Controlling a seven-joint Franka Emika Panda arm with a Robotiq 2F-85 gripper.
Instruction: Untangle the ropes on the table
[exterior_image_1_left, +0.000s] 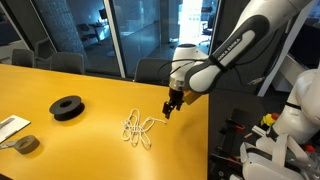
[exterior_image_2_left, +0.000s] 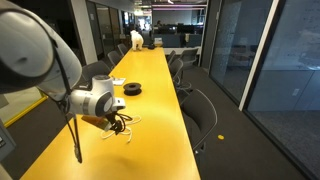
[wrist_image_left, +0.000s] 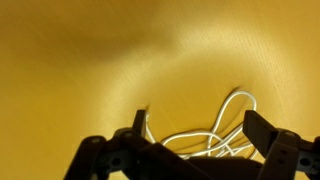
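My open gripper should now go toward the loop's side (wrist_image_left: 253, 106) until its fingers straddle it, then close, as the outer white loop (wrist_image_left: 238, 95) sticks out clear of the tangle.
The ropes (exterior_image_1_left: 137, 129) lie as a small looped white tangle on the mustard-yellow table (exterior_image_1_left: 80, 135), well in from its edges. In an exterior view my gripper (exterior_image_1_left: 172, 103) hangs just above the tangle's end, pointing down. From another side the tangle (exterior_image_2_left: 122, 123) shows partly behind the gripper (exterior_image_2_left: 110, 123). The wrist view shows the white loops (wrist_image_left: 215, 130) directly between my two dark fingers (wrist_image_left: 262, 130), and the gripper (wrist_image_left: 200, 132) stands wide open with nothing gripped.
A black round spool (exterior_image_1_left: 67, 107) sits on the table beyond the tangle, also seen far along the table (exterior_image_2_left: 132, 89). A grey tape roll (exterior_image_1_left: 28, 144) and a white sheet (exterior_image_1_left: 10, 127) lie near the corner. Chairs (exterior_image_2_left: 200, 115) line the table's side.
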